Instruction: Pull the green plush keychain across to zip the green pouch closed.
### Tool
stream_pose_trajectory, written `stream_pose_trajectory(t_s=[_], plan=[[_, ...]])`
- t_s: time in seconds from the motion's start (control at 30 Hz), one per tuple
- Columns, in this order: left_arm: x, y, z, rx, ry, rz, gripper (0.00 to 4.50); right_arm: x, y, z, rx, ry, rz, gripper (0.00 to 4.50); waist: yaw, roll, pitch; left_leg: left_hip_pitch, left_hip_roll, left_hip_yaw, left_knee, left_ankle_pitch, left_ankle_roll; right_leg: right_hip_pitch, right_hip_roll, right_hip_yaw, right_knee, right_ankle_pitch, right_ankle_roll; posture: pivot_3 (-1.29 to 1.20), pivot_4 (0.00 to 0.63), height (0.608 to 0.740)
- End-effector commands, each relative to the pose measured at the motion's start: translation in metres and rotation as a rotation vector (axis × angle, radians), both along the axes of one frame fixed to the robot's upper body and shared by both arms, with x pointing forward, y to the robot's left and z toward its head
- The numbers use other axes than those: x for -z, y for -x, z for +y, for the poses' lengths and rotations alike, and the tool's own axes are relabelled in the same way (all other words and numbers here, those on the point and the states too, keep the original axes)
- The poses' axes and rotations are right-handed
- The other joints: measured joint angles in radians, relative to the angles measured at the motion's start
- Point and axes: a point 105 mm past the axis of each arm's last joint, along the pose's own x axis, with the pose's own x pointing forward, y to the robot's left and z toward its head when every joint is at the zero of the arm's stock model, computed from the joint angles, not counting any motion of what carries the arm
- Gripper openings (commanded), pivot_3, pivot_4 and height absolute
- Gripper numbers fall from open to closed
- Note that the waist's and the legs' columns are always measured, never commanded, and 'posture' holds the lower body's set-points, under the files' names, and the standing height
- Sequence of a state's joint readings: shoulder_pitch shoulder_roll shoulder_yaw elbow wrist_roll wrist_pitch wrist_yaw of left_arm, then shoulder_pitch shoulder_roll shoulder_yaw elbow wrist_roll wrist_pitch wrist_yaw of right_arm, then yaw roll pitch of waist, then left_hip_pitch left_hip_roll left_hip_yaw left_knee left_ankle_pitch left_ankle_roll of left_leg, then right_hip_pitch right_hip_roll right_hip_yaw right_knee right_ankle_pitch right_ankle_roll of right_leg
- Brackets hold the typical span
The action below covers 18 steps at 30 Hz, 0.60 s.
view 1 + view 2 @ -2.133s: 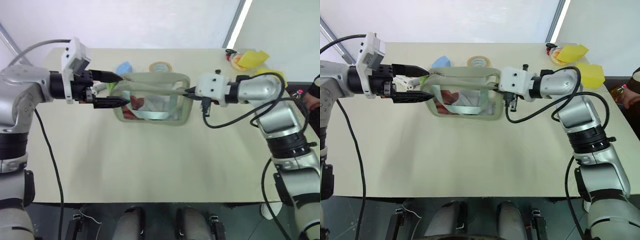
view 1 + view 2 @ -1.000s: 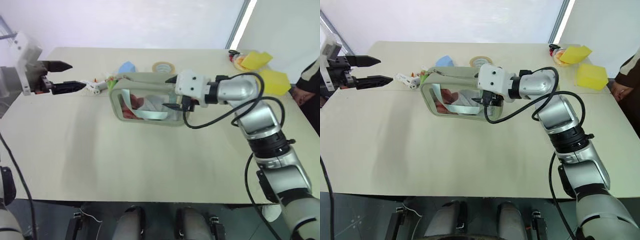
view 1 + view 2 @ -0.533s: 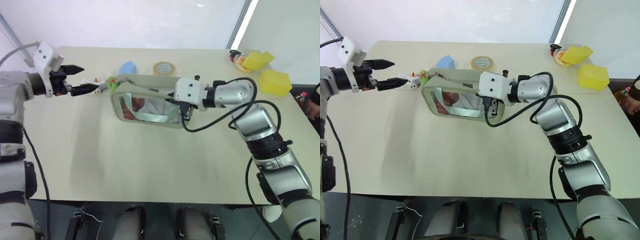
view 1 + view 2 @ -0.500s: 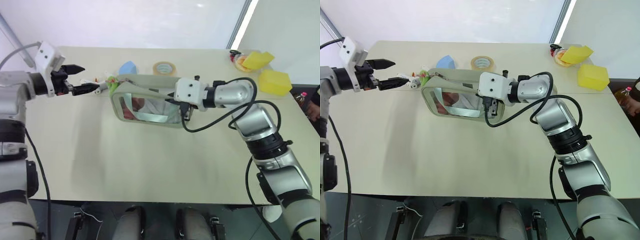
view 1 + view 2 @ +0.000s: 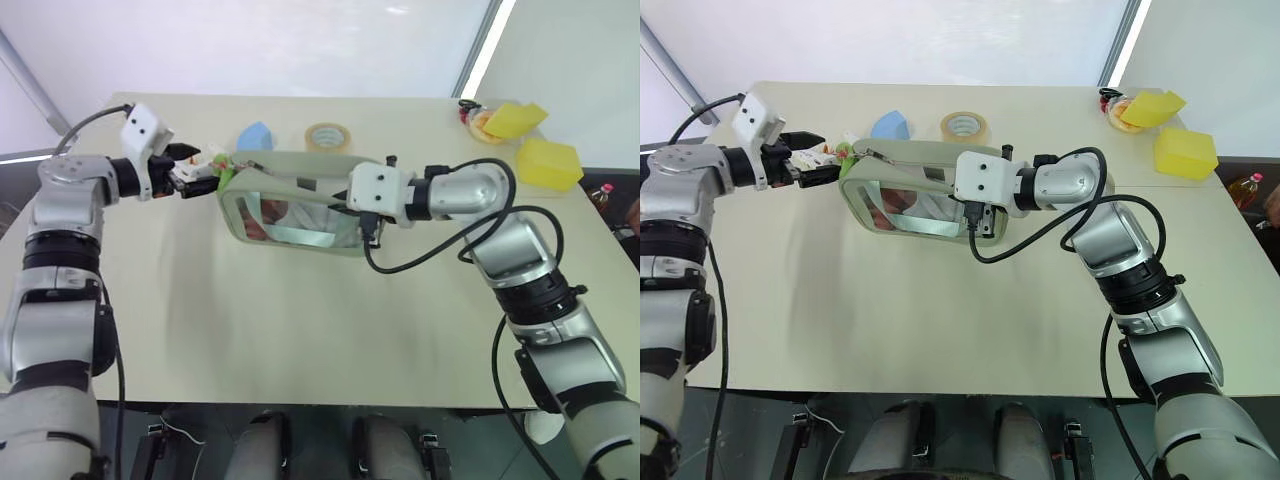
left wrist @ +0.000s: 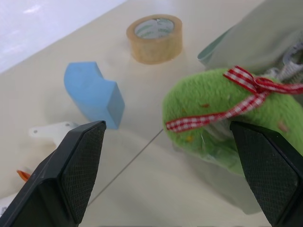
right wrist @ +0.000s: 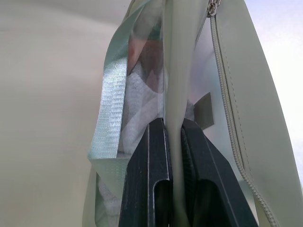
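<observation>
I expect the green plush keychain [image 6: 208, 111] to draw the zipper along the green pouch towards its right end when I carry it across, because it is attached to the metal pull [image 6: 289, 57].
The green pouch [image 5: 292, 205] stands on edge on the table, its clear window showing red and white contents. The green plush keychain [image 6: 222, 111], tied with a red-checked ribbon, hangs at the pouch's left top corner [image 5: 226, 168]. My left gripper [image 5: 200, 168] is open, its fingers [image 6: 78, 165] spread on either side just short of the keychain, touching nothing. My right gripper [image 5: 348, 207] is shut on the pouch's wall near its right end, the fabric pinched between the fingers [image 7: 154, 179].
A blue lump [image 5: 252, 134] and a tape roll [image 5: 325, 136] lie behind the pouch. A small white toy [image 6: 51, 130] sits beside the left gripper. Yellow items [image 5: 548, 164] lie at the table's far right corner.
My left gripper has travelled right from the table's left edge to the keychain, staying open. My right gripper has shut on the pouch's wall and holds it in place.
</observation>
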State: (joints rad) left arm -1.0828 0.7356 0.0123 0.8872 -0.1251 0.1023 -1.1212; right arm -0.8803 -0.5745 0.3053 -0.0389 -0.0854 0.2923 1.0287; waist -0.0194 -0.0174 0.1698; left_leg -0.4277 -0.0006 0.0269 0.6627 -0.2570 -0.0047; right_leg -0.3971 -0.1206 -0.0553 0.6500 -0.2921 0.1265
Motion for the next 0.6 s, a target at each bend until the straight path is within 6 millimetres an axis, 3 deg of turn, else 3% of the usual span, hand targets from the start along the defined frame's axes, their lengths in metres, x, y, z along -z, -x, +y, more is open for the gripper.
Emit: stream_pose_trajectory(t_s=[0.03, 0.1, 0.2, 0.33, 0.43, 0.6], plan=[[-0.015, -0.002, -0.006, 0.019, -0.010, -0.057, 4.50, -0.009, 0.007, 0.005, -0.033, -0.006, -0.040, 0.09, 0.000, 0.000, 0.000, 0.000, 0.000, 0.000, 0.000, 0.000, 0.000, 0.000, 0.000, 0.000, 0.000, 0.000, 0.000, 0.00, 0.150, 0.740], [-0.016, -0.004, -0.008, 0.018, 0.002, -0.066, 4.50, -0.009, 0.007, 0.005, -0.033, -0.007, -0.041, 0.09, 0.001, 0.000, 0.000, 0.000, 0.000, 0.000, 0.000, 0.000, 0.000, 0.000, 0.000, 0.000, 0.000, 0.000, 0.000, 0.00, 0.150, 0.740], [-0.018, -0.003, -0.014, 0.045, 0.015, -0.064, 3.67, -0.010, 0.007, 0.005, -0.030, -0.012, -0.043, 0.00, 0.000, 0.000, 0.000, 0.000, 0.000, 0.000, 0.000, 0.000, 0.000, 0.000, 0.000, 0.000, 0.000, 0.000, 0.000, 0.00, 0.150, 0.740], [-0.018, -0.001, -0.015, 0.060, 0.016, -0.060, 1.46, -0.011, 0.006, 0.005, -0.027, -0.016, -0.044, 0.00, -0.001, 0.000, 0.000, 0.000, 0.000, 0.000, 0.000, 0.000, 0.000, 0.000, 0.000, 0.000, 0.000, 0.000, 0.000, 0.00, 0.150, 0.740], [-0.023, 0.003, -0.011, 0.070, 0.013, -0.062, 0.05, -0.011, 0.004, 0.004, -0.017, -0.017, -0.050, 0.00, 0.000, 0.000, 0.000, 0.000, 0.000, 0.000, 0.000, 0.000, 0.000, 0.000, 0.000, 0.000, 0.000, 0.000, 0.000, 0.00, 0.150, 0.740], [-0.055, 0.010, -0.007, 0.087, 0.099, -0.089, 0.05, -0.011, -0.001, 0.000, 0.005, -0.017, -0.053, 0.00, -0.001, 0.000, 0.000, 0.000, 0.000, 0.000, 0.000, 0.000, 0.000, 0.000, 0.000, 0.000, 0.000, 0.000, 0.000, 0.00, 0.150, 0.740]])
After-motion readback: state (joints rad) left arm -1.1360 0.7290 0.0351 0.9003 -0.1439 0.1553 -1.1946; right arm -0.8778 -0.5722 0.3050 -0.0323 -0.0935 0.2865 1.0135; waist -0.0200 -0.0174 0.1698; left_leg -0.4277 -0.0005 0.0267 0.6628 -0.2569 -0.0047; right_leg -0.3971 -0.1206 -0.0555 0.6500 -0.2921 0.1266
